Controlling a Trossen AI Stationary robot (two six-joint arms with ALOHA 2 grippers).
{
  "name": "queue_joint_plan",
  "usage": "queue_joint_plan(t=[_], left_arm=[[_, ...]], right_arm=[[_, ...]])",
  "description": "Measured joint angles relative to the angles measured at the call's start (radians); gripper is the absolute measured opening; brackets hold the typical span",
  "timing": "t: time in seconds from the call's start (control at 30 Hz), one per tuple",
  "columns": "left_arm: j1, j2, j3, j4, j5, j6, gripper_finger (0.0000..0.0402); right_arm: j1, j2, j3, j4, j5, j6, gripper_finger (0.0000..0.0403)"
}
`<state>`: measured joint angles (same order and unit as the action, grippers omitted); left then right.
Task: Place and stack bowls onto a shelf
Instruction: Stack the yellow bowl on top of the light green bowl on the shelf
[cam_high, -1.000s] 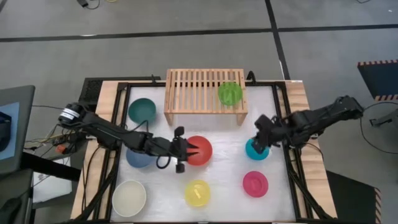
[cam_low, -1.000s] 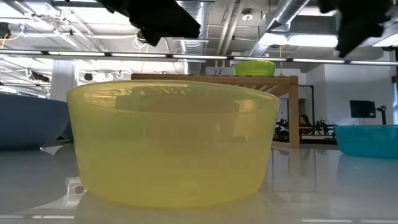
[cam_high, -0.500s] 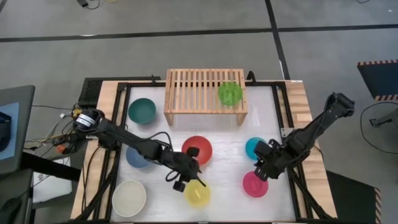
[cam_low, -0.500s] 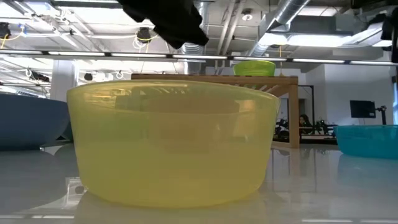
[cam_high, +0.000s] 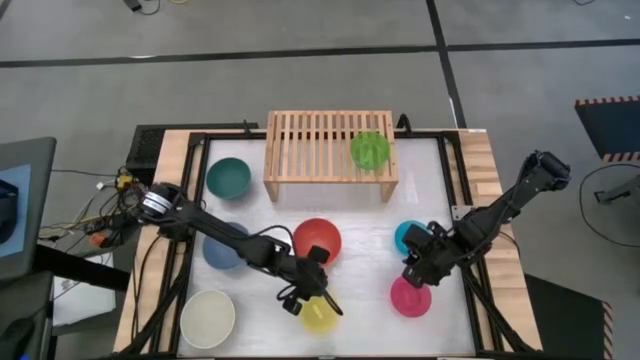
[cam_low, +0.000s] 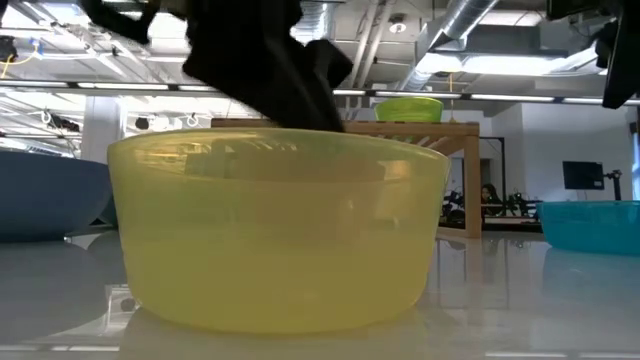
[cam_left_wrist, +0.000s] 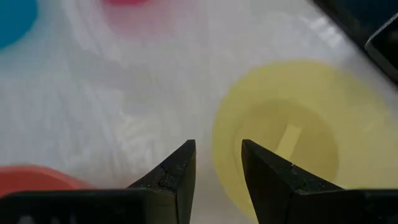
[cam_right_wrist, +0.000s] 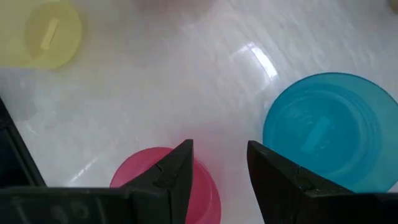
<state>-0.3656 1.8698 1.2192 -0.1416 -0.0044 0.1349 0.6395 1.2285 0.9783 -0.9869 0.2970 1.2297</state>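
Note:
I expect the yellow bowl (cam_high: 319, 314) to sit deep inside the lime green bowl when I stack it there, because it narrows a little toward its base (cam_left_wrist: 287, 140).
The yellow bowl (cam_high: 320, 315) (cam_low: 280, 235) sits upright near the table's near edge. My left gripper (cam_high: 308, 296) (cam_left_wrist: 217, 163) is open just above it, one finger outside and one inside the rim (cam_left_wrist: 219, 134) on the bowl's far side. My right gripper (cam_high: 418, 272) (cam_right_wrist: 219, 163) hovers open over the far edge of the pink bowl (cam_high: 410, 297) (cam_right_wrist: 163, 180), beside the cyan bowl (cam_high: 408, 236) (cam_right_wrist: 329, 130). A lime green bowl (cam_high: 370, 150) (cam_low: 408, 108) stands on the right end of the wooden shelf (cam_high: 330, 145).
Red bowl (cam_high: 318, 240) sits mid-table under the left arm, the slate blue bowl (cam_high: 222, 252) left of it. Dark green bowl (cam_high: 228, 177) is beside the shelf's left leg, cream white bowl (cam_high: 208, 318) at the near left corner. The shelf's left slats (cam_high: 300, 145) are bare.
My left gripper moved from beside the red bowl toward the table's near edge and came down over the yellow bowl's rim. My right gripper left the cyan bowl and moved toward the near edge, stopping over the pink bowl. No bowl has moved.

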Motion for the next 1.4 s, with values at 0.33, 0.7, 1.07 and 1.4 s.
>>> queue_joint_plan(t=[0.33, 0.7, 1.07, 1.4], left_arm=[[0.003, 0.047, -0.002, -0.005, -0.012, -0.002, 0.0110], [0.003, 0.054, -0.002, 0.007, 0.016, -0.039, 0.0005], [0.016, 0.047, 0.146, -0.061, 0.037, -0.069, 0.0000], [0.157, -0.016, 0.370, -0.161, -0.069, -0.060, 0.0000]], right_arm=[[0.000, 0.000, 0.000, 0.001, -0.003, -0.002, 0.0175], [0.000, 0.002, 0.000, 0.002, 0.011, -0.009, 0.0175], [0.001, 0.002, 0.000, -0.003, 0.022, -0.027, 0.0175], [0.045, 0.003, 0.000, -0.023, 0.075, -0.039, 0.0175]])
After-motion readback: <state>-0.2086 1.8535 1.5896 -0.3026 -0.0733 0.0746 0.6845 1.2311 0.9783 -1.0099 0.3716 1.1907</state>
